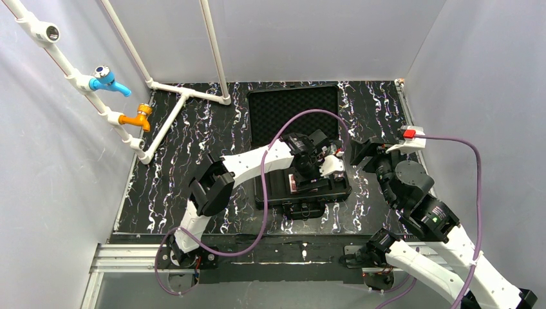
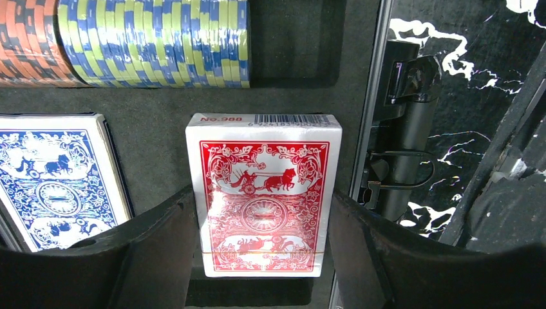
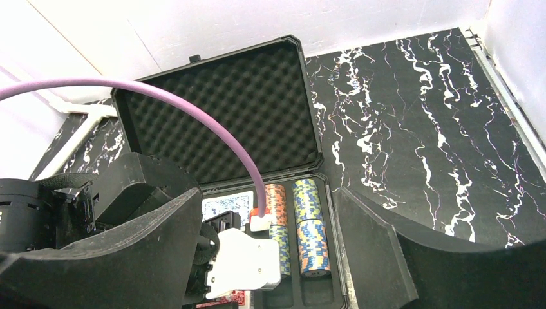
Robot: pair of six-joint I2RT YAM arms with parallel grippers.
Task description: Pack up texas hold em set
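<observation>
I should open my left gripper, close its fingers and push the red card deck down, because the red card deck's barcode end [image 2: 264,120] sticks up above its slot.
The black briefcase [image 1: 273,193] lies open in the middle of the table, its foam lid [image 1: 293,112] folded back. In the left wrist view the red card deck [image 2: 264,161] stands between the fingers of my left gripper [image 2: 263,192], which is shut on its long sides over a tray slot. The blue card deck [image 2: 58,180] lies in the slot to its left. Rolls of poker chips [image 2: 154,42] fill the slots beyond. My right gripper [image 3: 267,193] hangs open and holds nothing, above the case's right side, looking down on the chip rolls [image 3: 308,225].
White pipes with a blue tap [image 1: 106,78] and an orange tap [image 1: 138,117] run along the back left. A purple cable [image 1: 277,138] arcs over the case. A case latch [image 2: 399,129] sits on the tray's front edge. Grey walls enclose the marbled table [image 1: 180,141].
</observation>
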